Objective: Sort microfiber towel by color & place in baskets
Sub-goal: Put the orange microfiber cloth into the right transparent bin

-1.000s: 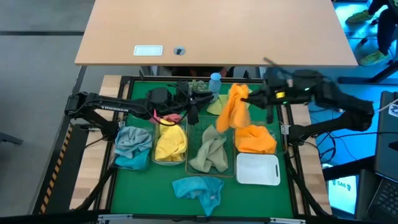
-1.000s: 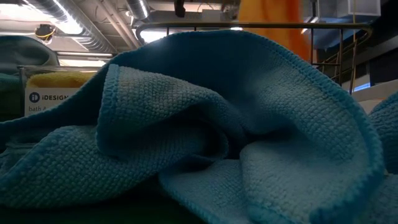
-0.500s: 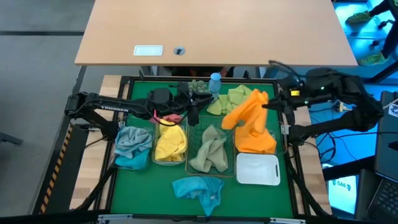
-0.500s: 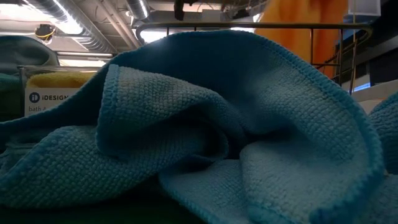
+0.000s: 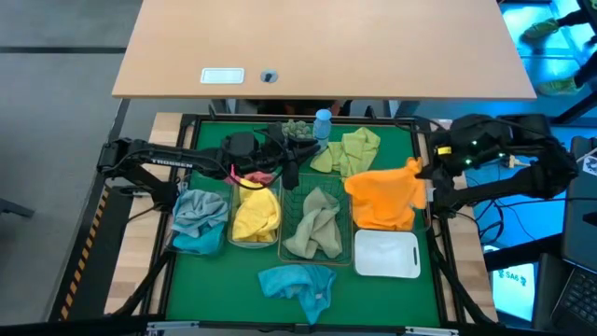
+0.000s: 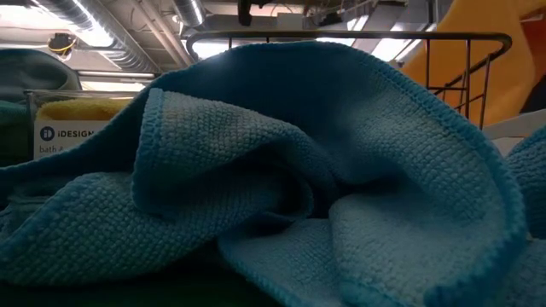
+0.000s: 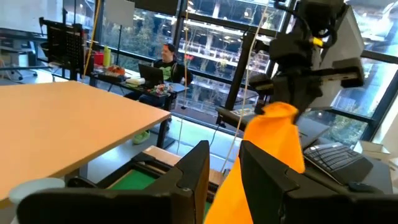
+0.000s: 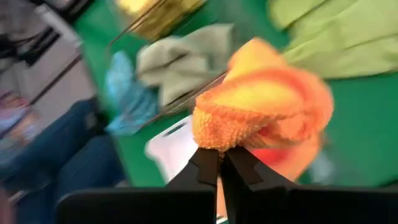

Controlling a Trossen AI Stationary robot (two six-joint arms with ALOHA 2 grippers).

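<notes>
The orange towel's bunched fold (image 5: 411, 172) is held up high by my right gripper while the towel's lower part rests over the clear bin. Next, I bring the fold down into the bin (image 5: 388, 211).
My right gripper (image 5: 422, 173) is shut on an orange towel (image 5: 381, 191) at the table's right side, above a clear bin (image 5: 410, 224) that holds orange cloth. My left gripper (image 5: 291, 171) hovers open and empty over the far ends of the yellow-towel bin (image 5: 255, 213) and the wire-mesh basket (image 5: 315, 224), which holds a grey-green towel. A blue-grey towel fills the left clear bin (image 5: 199, 222). The white bin (image 5: 386, 254) stands at the near right. A light green towel (image 5: 350, 149) lies at the far middle, and a blue towel (image 5: 298, 283) lies near the front edge. My right gripper pinches a bunched fold of the orange towel (image 8: 214, 140) between its two fingertips (image 8: 205, 163). The fingers slant downward from the table's right side. The towel spreads out from the fingers toward the left, and its lower part (image 5: 378, 213) lies over the orange cloth in the clear bin.
A grey-green spiky ball (image 5: 298, 129) and a small blue bottle (image 5: 323, 119) stand at the far edge of the green mat. In the low view the blue towel (image 6: 281, 170) blocks most of what lies behind it. A wooden desk (image 5: 317, 47) stands beyond the table.
My right gripper has moved toward the table's right edge and tipped downward, still shut on the orange towel. The towel, which hung long over the far middle, has swung right and now lies spread over the orange bin.
</notes>
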